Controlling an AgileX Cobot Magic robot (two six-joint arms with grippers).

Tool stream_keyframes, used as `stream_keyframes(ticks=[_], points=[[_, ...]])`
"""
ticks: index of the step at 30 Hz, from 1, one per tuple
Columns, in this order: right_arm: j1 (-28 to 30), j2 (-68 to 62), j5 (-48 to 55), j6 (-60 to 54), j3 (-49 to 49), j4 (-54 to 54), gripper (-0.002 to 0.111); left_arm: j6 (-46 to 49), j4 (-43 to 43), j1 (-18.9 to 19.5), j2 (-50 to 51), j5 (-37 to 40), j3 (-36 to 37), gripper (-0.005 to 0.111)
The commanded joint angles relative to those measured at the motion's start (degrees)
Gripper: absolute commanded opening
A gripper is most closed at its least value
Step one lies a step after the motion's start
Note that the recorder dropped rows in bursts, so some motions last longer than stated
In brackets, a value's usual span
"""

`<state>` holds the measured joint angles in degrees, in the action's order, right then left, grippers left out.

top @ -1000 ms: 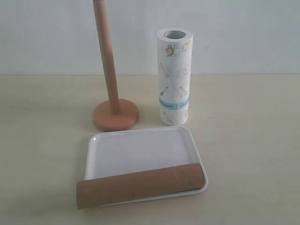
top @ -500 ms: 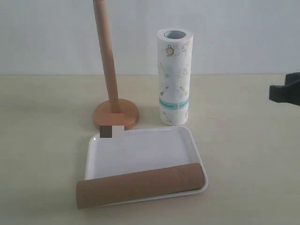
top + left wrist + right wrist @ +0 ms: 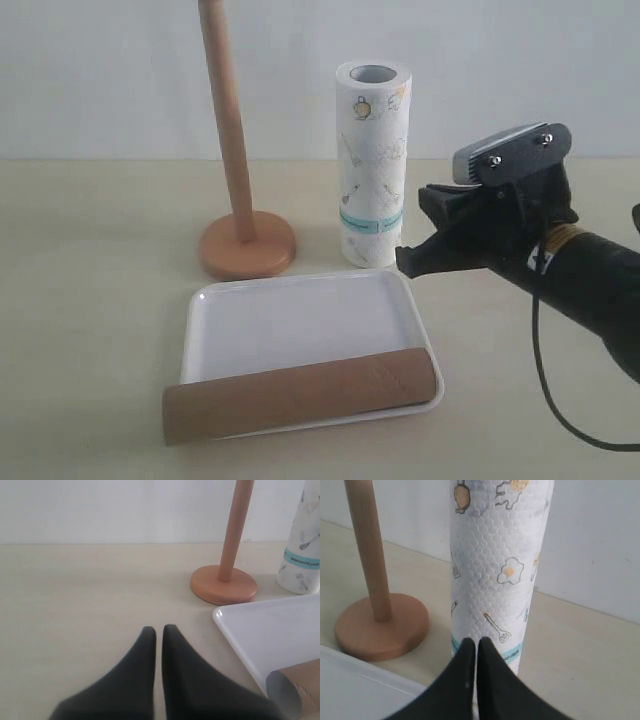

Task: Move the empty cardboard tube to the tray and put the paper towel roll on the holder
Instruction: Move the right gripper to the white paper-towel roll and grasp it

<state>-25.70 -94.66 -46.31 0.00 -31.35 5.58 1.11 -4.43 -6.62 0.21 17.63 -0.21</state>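
My gripper will lower the roll, and it will slide loosely down to the holder's base, since the paper towel roll's hollow core (image 3: 373, 74) looks wider than the dowel.
The brown cardboard tube (image 3: 300, 397) lies across the near end of the white tray (image 3: 300, 315), its left end jutting past the rim. The printed paper towel roll (image 3: 373, 165) stands upright behind the tray, beside the wooden holder (image 3: 243, 240) with its tall dowel. My right gripper (image 3: 408, 262) is shut and empty, its tips just to the right of the roll's lower part. In the right wrist view the roll (image 3: 500, 565) rises straight ahead of the right gripper (image 3: 472, 642). My left gripper (image 3: 158, 630) is shut over bare table, left of the tray (image 3: 260, 630) and tube end (image 3: 295, 690).
A pale wall rises behind the beige table (image 3: 90, 300). The holder's round base (image 3: 382, 625) sits close beside the roll.
My right arm has swept in from the right edge toward the roll's lower part. Tube, tray, roll and holder have not moved.
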Motion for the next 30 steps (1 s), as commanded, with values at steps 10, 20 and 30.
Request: stream_keyframes(ticks=[10, 20, 30], points=[[-0.1, -0.3, -4.4, 1.5, -0.3, -1.4, 0.104, -0.6, -0.5, 0.2, -0.2, 0.0, 0.2, 0.004], [-0.1, -9.1, -14.5, 1.7, -3.5, -1.1, 0.104, -0.6, -0.5, 0.2, -0.2, 0.0, 0.2, 0.004], [-0.1, -22.8, -16.3, 1.8, -19.8, -0.1, 0.104, -0.6, -0.5, 0.2, -0.2, 0.0, 0.2, 0.004]])
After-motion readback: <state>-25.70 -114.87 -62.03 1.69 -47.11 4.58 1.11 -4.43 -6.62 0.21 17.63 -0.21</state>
